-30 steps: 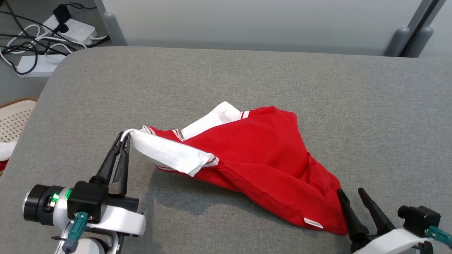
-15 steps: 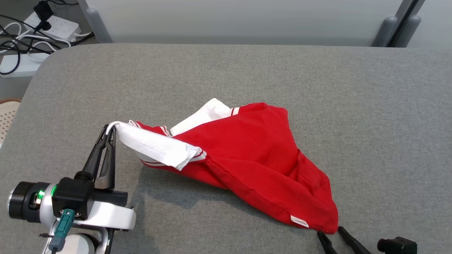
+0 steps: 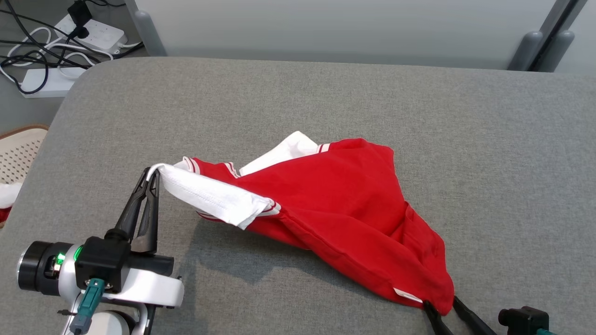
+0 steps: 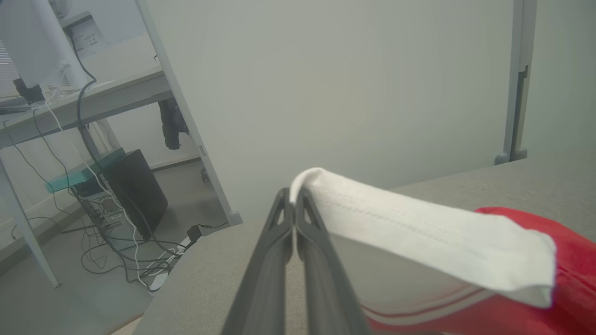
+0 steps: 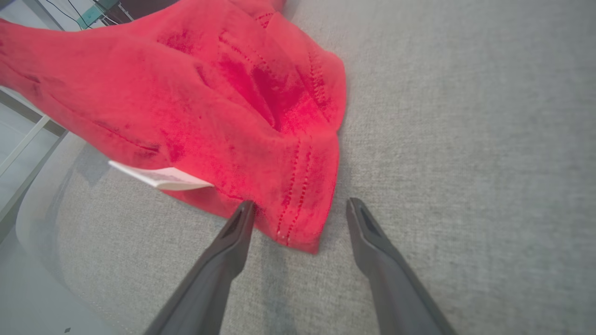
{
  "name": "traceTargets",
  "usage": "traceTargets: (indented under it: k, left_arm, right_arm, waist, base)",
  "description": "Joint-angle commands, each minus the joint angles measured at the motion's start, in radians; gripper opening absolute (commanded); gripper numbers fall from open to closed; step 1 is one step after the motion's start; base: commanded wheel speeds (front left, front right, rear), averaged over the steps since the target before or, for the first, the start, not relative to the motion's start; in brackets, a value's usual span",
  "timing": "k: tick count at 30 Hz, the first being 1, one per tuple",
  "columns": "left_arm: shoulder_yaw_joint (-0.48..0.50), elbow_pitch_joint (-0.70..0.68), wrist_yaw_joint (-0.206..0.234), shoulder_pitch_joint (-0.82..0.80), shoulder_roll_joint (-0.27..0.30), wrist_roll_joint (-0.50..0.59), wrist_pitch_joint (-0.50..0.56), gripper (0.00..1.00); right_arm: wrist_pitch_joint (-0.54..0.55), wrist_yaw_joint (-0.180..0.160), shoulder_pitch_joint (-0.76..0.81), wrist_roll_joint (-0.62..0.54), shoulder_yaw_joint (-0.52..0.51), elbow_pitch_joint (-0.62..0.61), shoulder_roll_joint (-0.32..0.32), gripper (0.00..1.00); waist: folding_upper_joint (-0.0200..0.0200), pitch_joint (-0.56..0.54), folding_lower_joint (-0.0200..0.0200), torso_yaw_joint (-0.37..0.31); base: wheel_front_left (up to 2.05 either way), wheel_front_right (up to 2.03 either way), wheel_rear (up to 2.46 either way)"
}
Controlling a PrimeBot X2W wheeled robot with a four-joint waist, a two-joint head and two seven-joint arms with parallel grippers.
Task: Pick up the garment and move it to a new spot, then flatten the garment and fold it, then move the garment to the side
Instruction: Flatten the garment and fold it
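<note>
My gripper will lift the garment and it will drop open below, because the garment's side edge point(image 3: 335, 260) runs straight from the white sleeve to the white label.
The garment point(image 3: 335, 204) is red with white striped trim, lying crumpled in the middle of the grey padded table point(image 3: 489, 139). My left gripper point(image 3: 152, 171) is shut on a white sleeve edge point(image 4: 382, 218) and holds it lifted off the table at the garment's left end. In the left wrist view the left gripper point(image 4: 294, 197) pinches the white hem. My right gripper point(image 3: 442, 307) is open at the garment's near right corner point(image 5: 302, 232), which lies between the fingers point(image 5: 240, 228). A white label point(image 5: 158, 177) sticks out beside that corner.
Power strips and tangled cables point(image 3: 51, 51) lie on the floor past the table's far left corner. A perforated pale basket point(image 3: 18, 158) holding red and white cloth stands at the left edge. A pale partition wall point(image 3: 326, 28) rises behind the table.
The camera has shifted between frames. My right gripper has dropped toward the picture's bottom edge and now straddles the garment's near right corner. The left gripper keeps its hold on the sleeve.
</note>
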Motion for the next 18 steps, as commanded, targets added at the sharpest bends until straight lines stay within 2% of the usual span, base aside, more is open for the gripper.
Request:
traceTargets:
  k: [1, 4, 5, 6, 7, 8, 9, 14, 18]
  left_arm:
    - [0.042, -0.024, 0.009, -0.035, 0.028, 0.0, -0.003, 0.0]
    - [0.039, -0.027, 0.009, -0.038, 0.028, 0.001, -0.001, 0.0]
    - [0.039, -0.028, 0.009, -0.039, 0.029, 0.001, 0.0, 0.0]
    - [0.038, -0.029, 0.009, -0.039, 0.029, 0.001, 0.001, 0.0]
    - [0.038, -0.03, 0.009, -0.039, 0.029, 0.001, 0.001, 0.0]
    - [0.037, -0.03, 0.008, -0.04, 0.03, 0.001, 0.002, 0.0]
    - [0.037, -0.03, 0.008, -0.04, 0.031, 0.001, 0.003, 0.0]
    - [0.033, -0.031, 0.006, -0.043, 0.035, 0.001, 0.007, 0.0]
    - [0.035, -0.033, 0.005, -0.043, 0.038, 0.0, 0.005, 0.0]
  right_arm:
    - [-0.004, 0.004, -0.01, 0.012, 0.032, 0.01, -0.005, 1.0]
    - [-0.004, 0.004, -0.017, 0.023, 0.048, 0.033, -0.002, 0.98]
    - [-0.004, 0.004, -0.019, 0.027, 0.053, 0.038, -0.001, 0.85]
    - [-0.004, 0.004, -0.022, 0.031, 0.061, 0.045, -0.001, 0.49]
    - [-0.004, 0.004, -0.025, 0.034, 0.068, 0.05, -0.002, 0.38]
    - [-0.004, 0.004, -0.029, 0.036, 0.076, 0.057, -0.003, 0.11]
    - [-0.004, 0.004, -0.033, 0.038, 0.085, 0.064, -0.004, 0.0]
    - [-0.004, 0.004, -0.048, 0.051, 0.111, 0.076, -0.013, 0.0]
    - [-0.005, 0.004, -0.053, 0.037, 0.051, 0.016, -0.024, 0.0]
  waist:
    - [0.0, -0.003, 0.0, 0.003]
    - [0.0, -0.005, 0.0, 0.007]
    - [0.0, -0.005, 0.0, 0.008]
    - [0.0, -0.006, 0.0, 0.008]
    - [0.0, -0.006, 0.0, 0.007]
    - [0.0, -0.007, 0.0, 0.006]
    - [0.0, -0.007, 0.0, 0.005]
    - [0.0, -0.01, 0.0, -0.007]
    - [0.0, -0.018, 0.0, -0.023]
  base:
    - [0.0, 0.0, 0.0]
    - [0.0, 0.0, 0.0]
    - [0.0, 0.0, 0.0]
    - [0.0, 0.0, 0.0]
    - [0.0, 0.0, 0.0]
    - [0.0, 0.0, 0.0]
    - [0.0, 0.0, 0.0]
    - [0.0, 0.0, 0.0]
    - [0.0, 0.0, 0.0]
